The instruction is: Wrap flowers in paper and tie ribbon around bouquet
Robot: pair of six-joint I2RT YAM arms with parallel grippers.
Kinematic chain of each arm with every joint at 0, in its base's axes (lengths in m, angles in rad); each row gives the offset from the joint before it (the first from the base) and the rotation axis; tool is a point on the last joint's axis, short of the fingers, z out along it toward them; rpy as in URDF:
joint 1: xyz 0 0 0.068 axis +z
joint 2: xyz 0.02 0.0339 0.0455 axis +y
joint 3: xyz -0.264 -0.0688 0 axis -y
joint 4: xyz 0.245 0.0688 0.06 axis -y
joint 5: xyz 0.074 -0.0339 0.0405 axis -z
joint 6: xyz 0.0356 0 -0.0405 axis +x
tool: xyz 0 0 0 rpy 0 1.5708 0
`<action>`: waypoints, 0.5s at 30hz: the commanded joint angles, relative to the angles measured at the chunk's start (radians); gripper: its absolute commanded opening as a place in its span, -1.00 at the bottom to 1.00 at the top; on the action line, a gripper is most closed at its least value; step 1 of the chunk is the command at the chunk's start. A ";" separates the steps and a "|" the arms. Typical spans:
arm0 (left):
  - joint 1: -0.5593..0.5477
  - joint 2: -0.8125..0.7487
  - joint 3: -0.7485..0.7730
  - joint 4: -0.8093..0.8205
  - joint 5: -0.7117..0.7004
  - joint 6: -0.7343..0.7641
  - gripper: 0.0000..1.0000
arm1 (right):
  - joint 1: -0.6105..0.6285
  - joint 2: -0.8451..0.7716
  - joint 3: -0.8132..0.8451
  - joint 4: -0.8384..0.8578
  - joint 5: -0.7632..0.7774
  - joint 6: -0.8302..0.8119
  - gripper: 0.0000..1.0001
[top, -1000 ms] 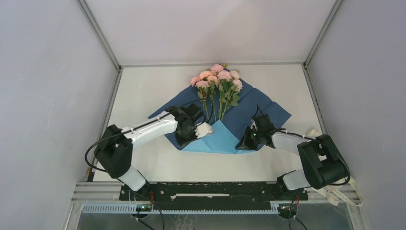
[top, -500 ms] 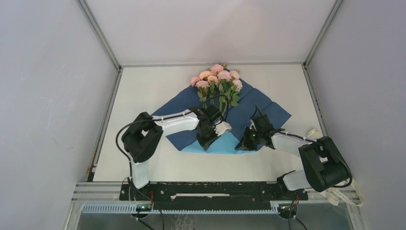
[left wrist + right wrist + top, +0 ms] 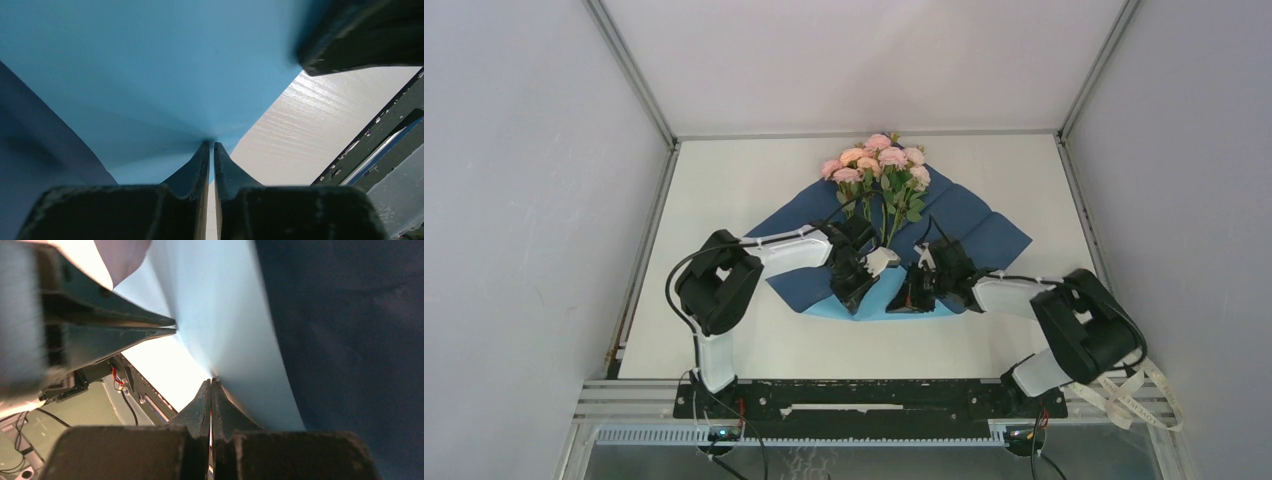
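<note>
My right gripper is pressing its closed tips on the light-blue flap (image 3: 881,295) next to my left gripper, so I should move my right gripper to the fold's outer end (image 3: 955,309) and pinch there.
The flowers (image 3: 879,168), pale pink roses on green stems, lie on the paper (image 3: 984,230), whose dark navy face is up. The paper's near corner is folded up and shows its light-blue face (image 3: 882,302). My left gripper (image 3: 860,296) is shut on top of that flap, and the left wrist view shows its closed tips against light-blue paper (image 3: 150,75). My right gripper (image 3: 906,300) is shut too, its closed tips pressing on the flap by the fold (image 3: 211,381), close beside the left one. The ribbon (image 3: 1129,398) hangs off the table's near right corner.
Grey walls (image 3: 544,200) close in the white table (image 3: 724,340) on three sides. A black rail (image 3: 854,400) runs along the near edge by the arm bases. The right wrist view shows the left gripper's fingers (image 3: 125,325) close by at upper left.
Both grippers have drawn together near the stems: the left swung right, the right slid left. The light-blue flap under them is still spread out wide.
</note>
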 commanded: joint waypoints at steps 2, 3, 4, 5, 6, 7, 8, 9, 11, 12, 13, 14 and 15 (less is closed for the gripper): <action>0.002 0.003 -0.046 0.005 -0.030 0.002 -0.75 | -0.006 0.090 0.017 0.091 -0.014 0.060 -1.00; 0.004 -0.001 -0.048 0.007 -0.034 0.002 -0.75 | -0.019 0.084 0.009 0.065 0.010 0.059 -1.00; 0.004 -0.001 -0.050 0.008 -0.038 0.002 -0.75 | -0.033 0.066 -0.009 0.043 0.033 0.062 -1.00; 0.004 -0.002 -0.051 0.010 -0.045 0.002 -0.75 | -0.052 0.042 -0.031 0.022 0.059 0.065 -1.00; 0.004 -0.002 -0.052 0.011 -0.053 0.002 -0.75 | -0.070 0.011 -0.052 -0.006 0.087 0.066 -1.00; 0.004 -0.001 -0.053 0.013 -0.063 0.003 -0.76 | -0.101 -0.031 -0.074 -0.043 0.110 0.065 -1.00; 0.004 0.001 -0.053 0.014 -0.071 0.005 -0.76 | -0.128 -0.061 -0.094 -0.091 0.126 0.061 -1.00; 0.004 0.001 -0.052 0.016 -0.079 0.007 -0.76 | -0.151 -0.089 -0.117 -0.117 0.135 0.058 -1.00; 0.004 0.001 -0.050 0.016 -0.080 0.007 -0.76 | -0.205 -0.141 -0.171 -0.158 0.142 0.050 -1.00; 0.004 0.001 -0.048 0.016 -0.081 0.007 -0.76 | -0.230 -0.168 -0.194 -0.179 0.143 0.046 -1.00; 0.004 0.000 -0.048 0.016 -0.084 0.007 -0.76 | -0.258 -0.194 -0.212 -0.203 0.145 0.041 -1.00; 0.004 -0.001 -0.047 0.017 -0.088 0.008 -0.76 | -0.280 -0.226 -0.225 -0.228 0.149 0.034 -1.00; 0.004 -0.003 -0.047 0.019 -0.093 0.007 -0.76 | -0.302 -0.255 -0.233 -0.258 0.156 0.026 -1.00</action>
